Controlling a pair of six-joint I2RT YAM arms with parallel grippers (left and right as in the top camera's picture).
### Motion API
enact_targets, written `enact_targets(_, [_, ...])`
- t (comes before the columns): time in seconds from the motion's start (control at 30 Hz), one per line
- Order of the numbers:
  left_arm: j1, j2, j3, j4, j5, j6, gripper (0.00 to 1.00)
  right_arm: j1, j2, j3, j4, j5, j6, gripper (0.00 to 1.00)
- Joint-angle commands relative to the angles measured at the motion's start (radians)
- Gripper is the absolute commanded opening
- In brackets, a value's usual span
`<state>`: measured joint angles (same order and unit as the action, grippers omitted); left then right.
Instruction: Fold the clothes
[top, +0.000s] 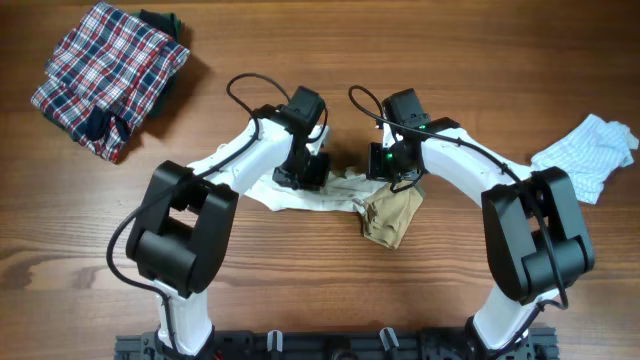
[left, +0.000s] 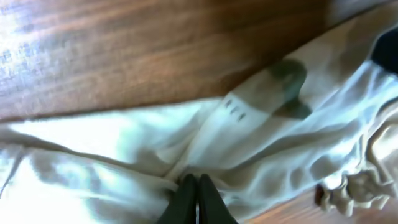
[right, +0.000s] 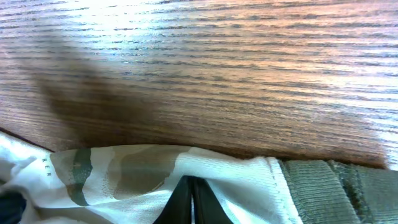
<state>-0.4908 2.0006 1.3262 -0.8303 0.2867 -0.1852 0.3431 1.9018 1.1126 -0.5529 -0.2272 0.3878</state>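
Note:
My left gripper is on a crumpled fold (left: 176, 169) near my right gripper, so it should pull back and go toward the top's upper edge farther (left: 96, 126) along.
A cream-white top (top: 310, 197) with a tan-beige sleeve part (top: 390, 217) lies crumpled at the table's middle. My left gripper (top: 306, 172) is shut on its cream cloth (left: 124, 155), fingertips (left: 198, 182) pinching a fold. My right gripper (top: 398, 165) is shut on the top's upper edge (right: 224, 171), fingertips (right: 191, 184) closed on white ribbed cloth beside an olive band (right: 329, 186). A pale blue striped garment (top: 590, 155) lies loose at the far right.
A red, white and blue plaid garment (top: 108, 75) lies bunched at the far left corner, over something dark green (top: 165, 22). Bare wood table (top: 300, 290) surrounds the top.

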Motion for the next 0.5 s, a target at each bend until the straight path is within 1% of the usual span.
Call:
enact_targets(0.0, [0.005,-0.026,-0.004,-0.032,0.019,0.025,0.04,-0.011,0.042,-0.011,-0.013,0.056,-0.019,0.04])
enact_targets(0.13, [0.005,-0.034,-0.004,-0.060,0.018,0.025,0.04,-0.011,0.042,-0.011,-0.016,0.056,-0.020,0.04])
enact_targets(0.23, [0.005,-0.108,-0.004,-0.109,-0.007,0.055,0.04,-0.011,0.042,-0.011,-0.014,0.056,-0.019,0.04])
enact_targets(0.37, [0.005,-0.219,-0.004,-0.119,-0.103,0.042,0.04,-0.011,0.042,-0.011,-0.013,0.056,-0.019,0.04])
enact_targets(0.43, [0.005,-0.235,-0.004,-0.077,-0.223,-0.004,0.04,-0.011,0.042,-0.011,-0.005,0.056,-0.019,0.04])
enact_targets(0.47, [0.006,-0.232,-0.004,-0.052,-0.253,-0.014,0.04,-0.011,0.042,-0.011,-0.002,0.055,-0.018,0.04])
